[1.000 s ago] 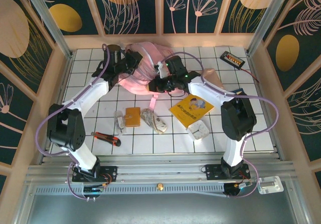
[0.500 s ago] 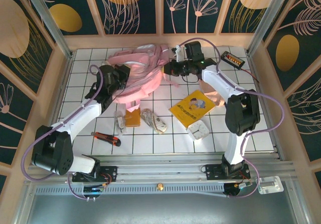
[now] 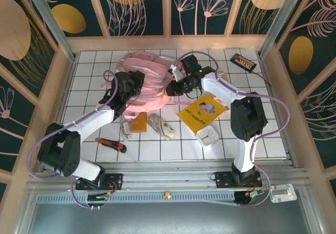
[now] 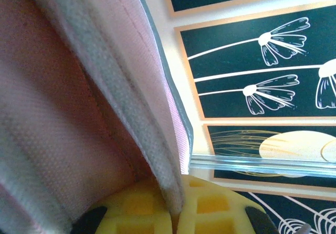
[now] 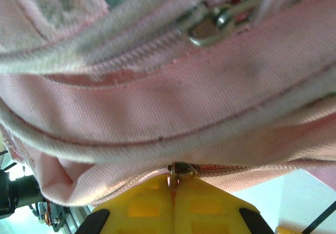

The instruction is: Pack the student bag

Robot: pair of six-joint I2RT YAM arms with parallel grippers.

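The bag's fabric gathers over the zipper (image 5: 294, 145) by the pull, so first my right gripper should straighten the zipper by pulling the zipper pull (image 5: 182, 169) away from the bag.
The student bag (image 3: 149, 76), a big pink fabric backpack, lies bunched up at the back middle of the table. My left gripper (image 3: 134, 85) is at its left side, and in the left wrist view the yellow fingers (image 4: 210, 208) are shut on a grey-pink fabric edge (image 4: 157, 155) of the bag. My right gripper (image 3: 175, 88) is at the bag's right front. In the right wrist view this gripper (image 5: 175, 194) is shut on a metal zipper pull (image 5: 176, 172) of the bag (image 5: 157, 103). A second zipper pull (image 5: 212, 23) hangs higher up.
In front of the bag lie a yellow book (image 3: 201, 112), a white box (image 3: 208, 136), an orange wallet (image 3: 138, 121), a crumpled bundle (image 3: 160, 126) and a red-and-black utility knife (image 3: 111, 145). A black device (image 3: 243, 62) sits at the back right. Frame walls surround the table.
Both grippers stayed shut on the bag. The right gripper has moved left and nearer, the left gripper right, and the bag has bunched up between them.
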